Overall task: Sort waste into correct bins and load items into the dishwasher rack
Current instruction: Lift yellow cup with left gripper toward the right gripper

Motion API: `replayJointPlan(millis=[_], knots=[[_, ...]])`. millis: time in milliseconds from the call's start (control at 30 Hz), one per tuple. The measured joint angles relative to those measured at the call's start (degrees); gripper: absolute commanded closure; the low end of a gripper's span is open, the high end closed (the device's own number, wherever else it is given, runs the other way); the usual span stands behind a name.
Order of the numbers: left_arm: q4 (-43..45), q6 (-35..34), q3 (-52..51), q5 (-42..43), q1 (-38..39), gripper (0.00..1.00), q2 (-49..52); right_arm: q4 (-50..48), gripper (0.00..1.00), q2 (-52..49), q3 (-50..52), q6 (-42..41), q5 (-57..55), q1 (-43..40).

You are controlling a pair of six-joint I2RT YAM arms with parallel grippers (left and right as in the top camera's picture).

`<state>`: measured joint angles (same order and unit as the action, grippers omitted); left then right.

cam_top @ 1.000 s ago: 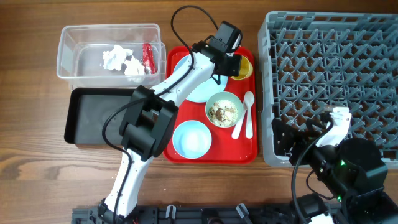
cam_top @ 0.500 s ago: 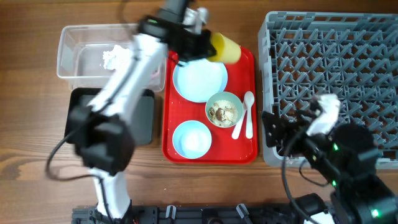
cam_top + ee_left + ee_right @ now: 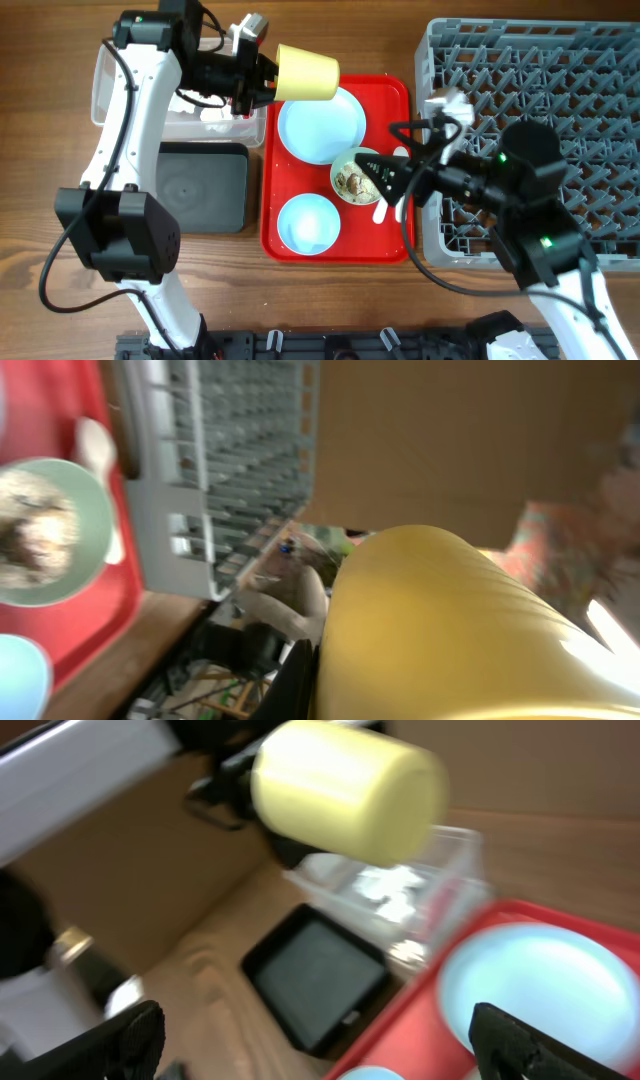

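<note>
I should take the yellow cup (image 3: 302, 73) by its loose end (image 3: 329, 78) with my right gripper and load it, because my left gripper is holding the cup far from the dishwasher rack.
My left gripper (image 3: 262, 78) is shut on the small yellow cup (image 3: 305, 72), held on its side in the air over the far edge of the red tray (image 3: 390, 245); the cup fills the left wrist view (image 3: 450, 630) and shows in the right wrist view (image 3: 345, 790). My right gripper (image 3: 385, 175) is open and empty over the pale green bowl (image 3: 355, 180), which holds food scraps. The pale blue plate (image 3: 320, 125) and pale blue bowl (image 3: 308, 222) sit on the tray. The white spoons (image 3: 400, 152) are mostly hidden by my right gripper. White tissue (image 3: 215, 115) lies in the clear tub (image 3: 110, 95).
The black tray (image 3: 200, 185) lies left of the red tray, below the clear tub. The grey dishwasher rack (image 3: 540, 60) fills the right side, with my right arm reaching across its left edge. The red wrapper is hidden under my left arm.
My left gripper has lifted the yellow cup off the tray's far right corner and swung it up and left. My right gripper has moved from the rack's front to over the green bowl.
</note>
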<state>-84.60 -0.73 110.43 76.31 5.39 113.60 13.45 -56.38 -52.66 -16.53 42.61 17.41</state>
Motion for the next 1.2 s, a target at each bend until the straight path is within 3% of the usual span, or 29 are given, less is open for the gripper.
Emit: replayJointPlan(millis=[333, 667, 967, 1200], knots=[[-3.74, 6.08, 0.0, 1.92, 3.5, 0.96, 0.0, -11.47, 0.02, -7.85, 0.0, 4.11, 13.55, 0.0], [-9.38, 6.71, 0.0, -0.02, 4.09, 0.96, 0.0, -13.9, 0.04, -8.15, 0.0, 7.06, 14.8, -0.66], [-11.85, 7.82, 0.0, -0.22, 4.11, 0.96, 0.0, -14.05, 0.04, -9.84, 0.0, 7.76, 17.05, -8.31], [-11.85, 8.0, 0.0, -0.42, 6.47, 0.96, -0.02, -21.18, 0.04, -13.31, 0.02, 7.85, 23.96, -9.11]])
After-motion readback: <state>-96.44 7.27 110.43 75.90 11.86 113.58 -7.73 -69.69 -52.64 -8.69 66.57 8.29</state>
